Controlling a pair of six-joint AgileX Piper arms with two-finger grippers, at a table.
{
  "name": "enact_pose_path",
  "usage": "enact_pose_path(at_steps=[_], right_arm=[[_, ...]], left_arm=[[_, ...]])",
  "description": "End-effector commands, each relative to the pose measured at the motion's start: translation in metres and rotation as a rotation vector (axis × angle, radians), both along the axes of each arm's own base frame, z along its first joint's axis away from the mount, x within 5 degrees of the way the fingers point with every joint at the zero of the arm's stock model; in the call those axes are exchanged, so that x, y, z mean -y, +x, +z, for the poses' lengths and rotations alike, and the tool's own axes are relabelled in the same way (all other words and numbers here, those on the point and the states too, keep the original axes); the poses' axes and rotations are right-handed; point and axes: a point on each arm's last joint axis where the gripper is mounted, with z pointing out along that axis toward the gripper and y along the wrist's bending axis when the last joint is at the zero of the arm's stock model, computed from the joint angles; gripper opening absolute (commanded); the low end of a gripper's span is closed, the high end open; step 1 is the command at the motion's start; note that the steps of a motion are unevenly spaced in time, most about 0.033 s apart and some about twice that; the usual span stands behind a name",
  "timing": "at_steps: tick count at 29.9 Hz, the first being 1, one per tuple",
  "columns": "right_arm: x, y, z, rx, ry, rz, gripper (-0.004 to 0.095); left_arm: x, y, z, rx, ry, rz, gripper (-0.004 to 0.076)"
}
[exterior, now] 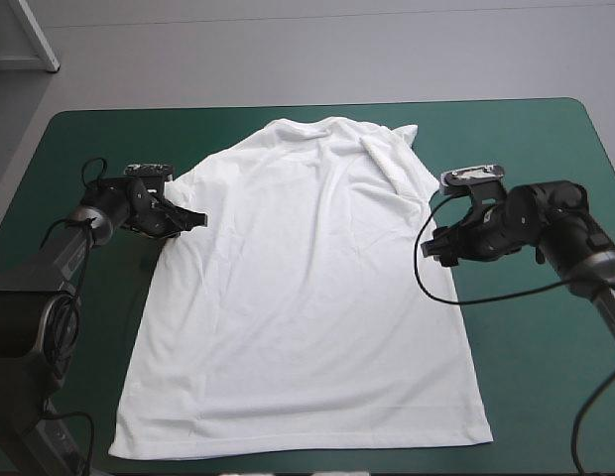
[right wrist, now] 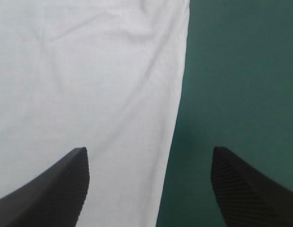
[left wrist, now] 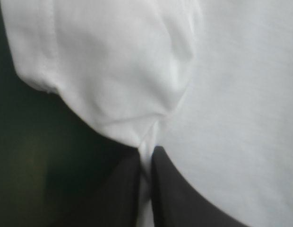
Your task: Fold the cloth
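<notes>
My grippers will lift the T-shirt [exterior: 312, 307], and it will fold between them with its collar dropping out of sight behind the T-shirt's body, because the collar end [exterior: 322, 137] lies beyond both grippers.
The white T-shirt [exterior: 307, 297] lies spread flat on the teal-green cover [exterior: 546, 149], collar toward the far edge and hem near the front edge. Its right sleeve [exterior: 392, 159] is folded inward onto the body. My left gripper [exterior: 191, 219] is at the shirt's left side by the left sleeve. In the left wrist view that gripper [left wrist: 146, 163] is shut on a pinched ridge of the T-shirt [left wrist: 231, 94]. My right gripper [exterior: 432, 246] is raised above the shirt's right side edge. Seen from its own wrist, the right gripper [right wrist: 150, 153] is open, straddling the edge of the T-shirt [right wrist: 90, 71].
Bare teal-green cover [right wrist: 241, 71] runs in wide strips to the left and right of the shirt. The hem reaches close to the table's front edge [exterior: 307, 458]. The table's far edge [exterior: 317, 105] lies just beyond the collar.
</notes>
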Motion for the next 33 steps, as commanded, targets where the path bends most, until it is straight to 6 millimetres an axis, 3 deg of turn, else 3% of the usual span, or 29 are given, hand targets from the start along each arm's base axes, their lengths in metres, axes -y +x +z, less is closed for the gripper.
enact_pose_path(at_steps=[1, 10, 16, 20, 26, 30, 33], right_arm=[[-0.003, 0.026, 0.013, 0.078, -0.001, 0.012, 0.0655], [-0.016, 0.087, -0.008, 0.062, -0.024, 0.038, 0.0655], [-0.009, 0.125, -0.036, 0.022, -0.001, -0.003, 0.0654], [-0.005, 0.141, -0.056, -0.020, 0.043, -0.001, 0.0648], [-0.013, 0.147, -0.074, -0.068, 0.101, 0.012, 0.0647], [-0.016, 0.147, -0.076, -0.083, 0.132, 0.011, 0.0526], [-0.017, 0.147, -0.076, -0.084, 0.147, 0.008, 0.0309]], left_arm=[[0.002, -0.001, 0.016, 0.037, -0.003, -0.008, 0.0022], [0.002, 0.001, 0.017, 0.057, -0.003, -0.007, 0.0022], [0.002, 0.001, 0.017, 0.057, -0.002, -0.007, 0.0022], [0.002, 0.001, 0.017, 0.058, -0.002, -0.007, 0.0021], [0.002, 0.001, 0.017, 0.058, -0.002, -0.007, 0.0021], [0.002, 0.001, 0.017, 0.058, -0.002, -0.007, 0.0021], [0.002, 0.001, 0.017, 0.064, -0.002, -0.007, 0.0021]])
